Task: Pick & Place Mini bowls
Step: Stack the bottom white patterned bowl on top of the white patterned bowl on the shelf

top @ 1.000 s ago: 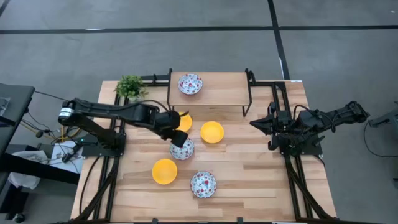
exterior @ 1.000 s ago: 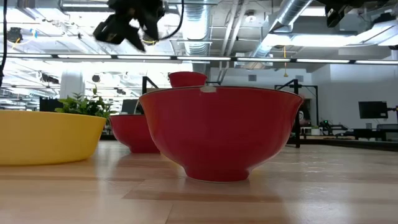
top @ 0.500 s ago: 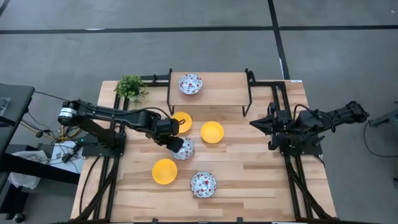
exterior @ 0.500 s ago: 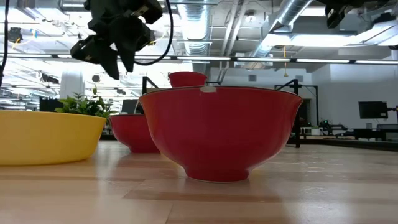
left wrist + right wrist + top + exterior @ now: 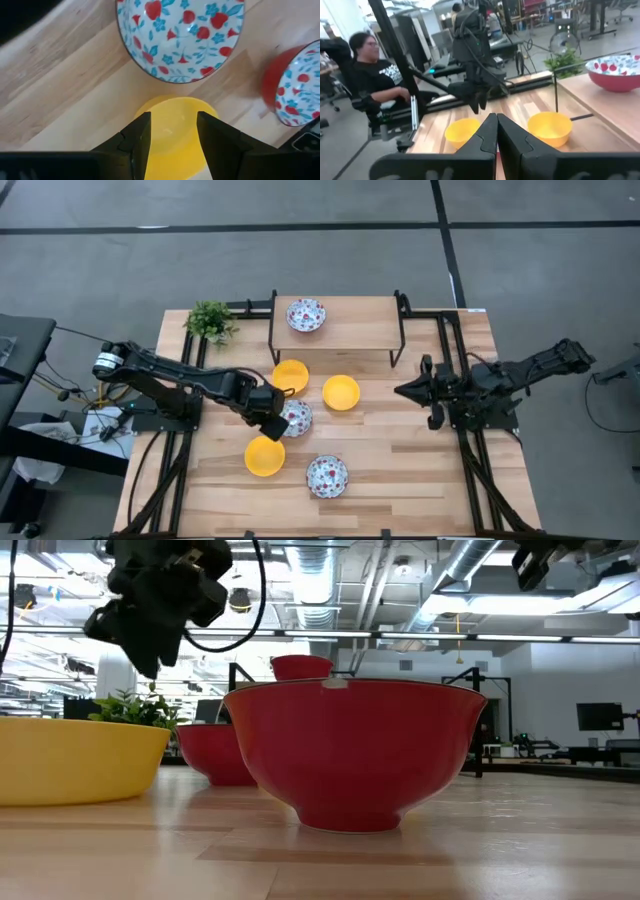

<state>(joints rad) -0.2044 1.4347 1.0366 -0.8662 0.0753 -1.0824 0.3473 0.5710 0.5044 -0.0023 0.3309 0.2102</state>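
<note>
My right gripper should keep reaching for the front floral bowl (image 5: 327, 477), fingers opening, until they hang by the bowl's rim, as the wood on that way (image 5: 385, 445) is clear.
Six mini bowls show in the high view. Yellow bowls sit at the table's middle (image 5: 291, 376), right of it (image 5: 341, 392) and nearer the front (image 5: 265, 457). Floral bowls sit on the far shelf (image 5: 306, 315), mid-table (image 5: 296, 418) and near the front edge (image 5: 327, 475). My left gripper (image 5: 270, 426) hangs open, pointing steeply down, above the gap between the mid-table floral bowl (image 5: 180, 35) and the near yellow bowl (image 5: 172, 137), which shows between its fingers. My right gripper (image 5: 400, 391) hovers shut and level at the table's right.
A small green plant (image 5: 210, 321) stands at the far left corner. The wooden shelf (image 5: 350, 330) on black legs spans the far middle. A person (image 5: 375, 75) sits beyond the table's left side. Bare wood (image 5: 420, 460) lies at the near right.
My left gripper has gone down and toward the table's near left, from beside the middle yellow bowl, over the mid-table floral bowl, to above the near yellow bowl, staying open. No bowl has moved.
</note>
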